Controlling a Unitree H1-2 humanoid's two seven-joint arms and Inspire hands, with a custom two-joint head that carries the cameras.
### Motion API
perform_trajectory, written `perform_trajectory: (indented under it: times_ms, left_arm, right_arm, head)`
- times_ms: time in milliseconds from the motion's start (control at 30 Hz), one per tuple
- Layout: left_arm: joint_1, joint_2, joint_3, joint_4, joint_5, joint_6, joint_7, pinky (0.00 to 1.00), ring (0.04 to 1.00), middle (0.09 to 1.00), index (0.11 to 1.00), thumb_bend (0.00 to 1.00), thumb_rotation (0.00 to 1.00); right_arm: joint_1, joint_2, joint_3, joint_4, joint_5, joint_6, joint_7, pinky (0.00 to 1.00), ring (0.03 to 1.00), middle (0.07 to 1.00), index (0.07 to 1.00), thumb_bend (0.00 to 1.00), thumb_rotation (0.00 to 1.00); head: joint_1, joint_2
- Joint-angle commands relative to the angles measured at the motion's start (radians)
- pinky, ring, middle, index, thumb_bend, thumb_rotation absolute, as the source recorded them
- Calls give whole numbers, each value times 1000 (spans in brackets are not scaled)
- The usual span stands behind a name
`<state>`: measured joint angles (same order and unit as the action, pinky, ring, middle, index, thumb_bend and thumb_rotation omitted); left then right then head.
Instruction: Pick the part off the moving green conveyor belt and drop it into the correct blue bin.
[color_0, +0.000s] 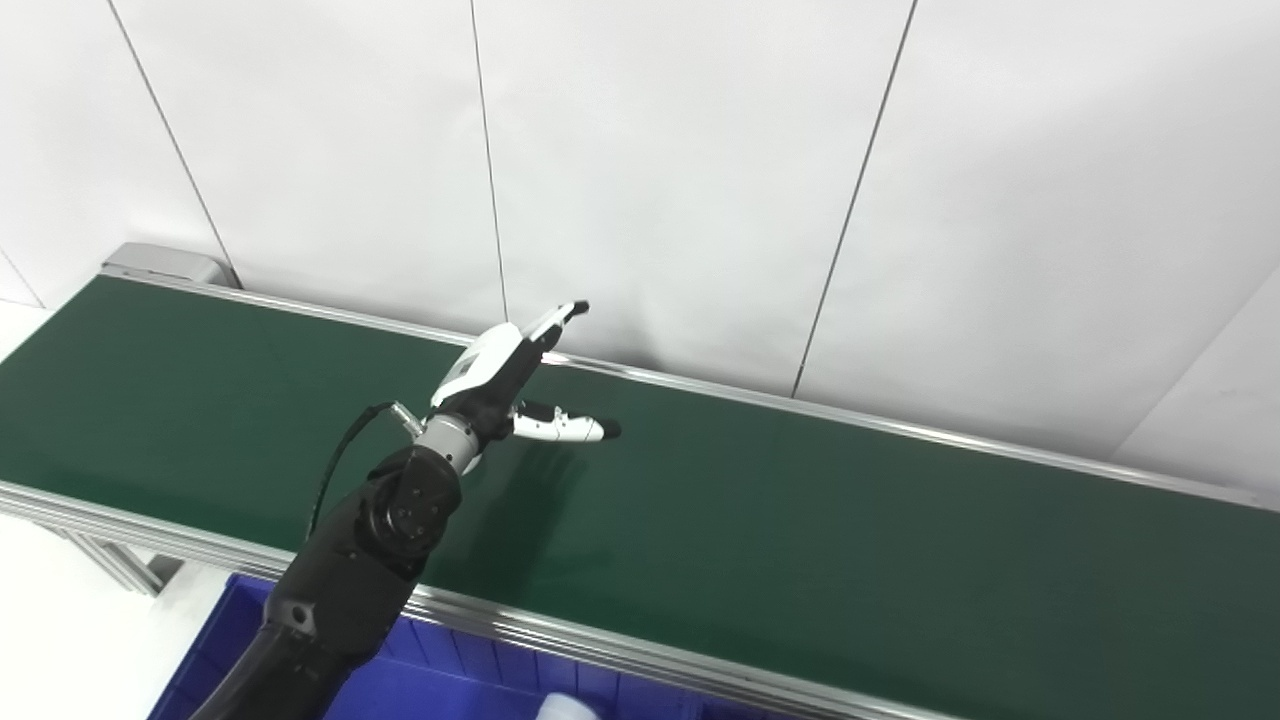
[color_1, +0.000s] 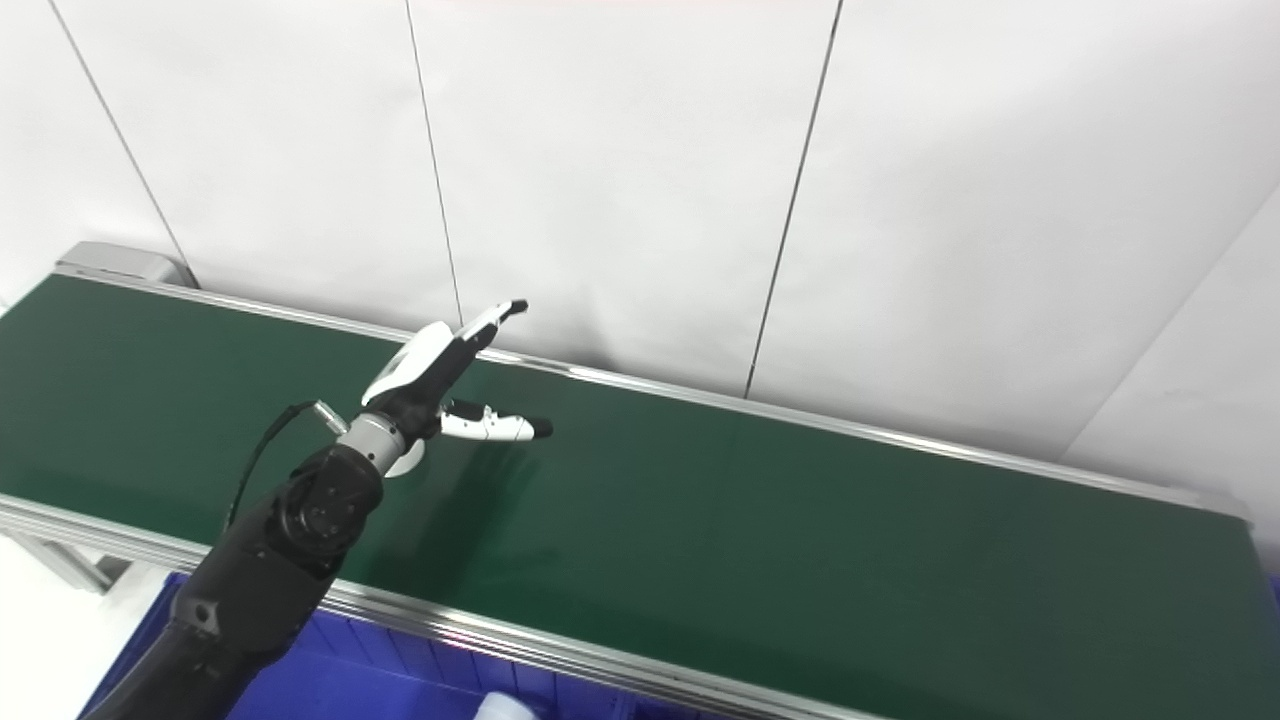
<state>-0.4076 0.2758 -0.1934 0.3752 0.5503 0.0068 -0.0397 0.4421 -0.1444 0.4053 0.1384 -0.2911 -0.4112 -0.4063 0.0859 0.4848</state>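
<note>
A small white shape shows from behind my wrist. I should expect that the part, an open white ring (color_0: 471, 464), is hidden there.
My left hand (color_0: 520, 385) hovers over the middle of the green conveyor belt (color_0: 850, 540), reaching in from the bottom left. It is open and empty, with the fingers stretched toward the far rail and the thumb pointing right. It also shows in the right eye view (color_1: 450, 385). A small white shape (color_1: 405, 462) peeks out from behind the wrist, low over the belt; I cannot tell whether it is a part or a piece of the arm. No other part shows on the belt. My right hand is out of view.
A blue bin (color_0: 450, 680) sits below the belt's near rail at the bottom, with dividers and a white object (color_0: 570, 706) inside. White wall panels stand right behind the far rail (color_0: 900, 425). The belt's end housing (color_0: 165, 262) is at the far left.
</note>
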Motion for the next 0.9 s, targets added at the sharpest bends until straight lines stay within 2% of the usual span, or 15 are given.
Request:
perform_trajectory:
  times_ms: [0,133,200,267,367,433,533,633,733,767,833,867]
  left_arm:
    - [-58,29,-6,7,38,-4,51,1000,999,1000,957,802,371]
    - [-70,46,-26,54,82,12,64,1000,1000,1000,946,817,359]
    - [-69,55,-33,63,94,21,61,1000,1000,1000,940,828,351]
    - [-67,60,-38,65,101,28,59,1000,1000,1000,938,832,348]
    - [-57,77,-58,45,121,69,26,1000,1000,1000,954,832,355]
    - [-52,85,-68,39,131,91,11,1000,1000,1000,965,836,343]
    - [-49,94,-84,35,142,123,-7,1000,1000,1000,971,837,307]
    - [-45,104,-99,23,147,159,-41,1000,1000,1000,972,825,272]
    - [-43,112,-110,13,137,195,-90,1000,1000,1000,969,805,189]
    - [-43,113,-111,13,135,200,-97,1000,1000,1000,957,807,150]
    - [-40,111,-105,15,116,205,-120,979,974,982,928,806,83]
    - [-36,109,-97,19,94,196,-127,874,921,946,895,799,35]
  right_arm:
    - [-1,-2,6,-16,4,-59,-21,905,774,898,945,843,488]
    - [0,-5,10,-20,16,-59,-18,919,776,900,949,841,485]
    - [3,-5,9,-25,16,-58,-16,907,703,899,952,840,482]
    - [2,-8,12,-27,18,-58,-19,894,673,897,953,835,473]
    - [2,-10,12,-29,27,-58,-12,899,701,899,957,831,471]
    - [1,-12,13,-29,35,-58,-9,907,699,907,960,828,463]
    - [-1,-14,16,-27,38,-59,-14,905,745,904,958,830,458]
    - [0,-12,13,-27,32,-59,-15,907,709,903,958,832,464]
    - [4,-11,10,-34,33,-58,-11,918,655,901,957,833,462]
    - [3,-12,12,-35,33,-58,-11,923,678,901,959,827,458]
    - [1,-14,14,-32,31,-59,-17,926,665,898,958,827,457]
    - [0,-15,14,-32,29,-59,-19,926,647,897,958,825,457]
  head:
    - [1,1]
    - [3,1]
    - [5,1]
    - [6,2]
    - [8,4]
    - [8,4]
    - [8,6]
    - [9,6]
    - [10,7]
    - [10,7]
    - [10,8]
    - [9,9]
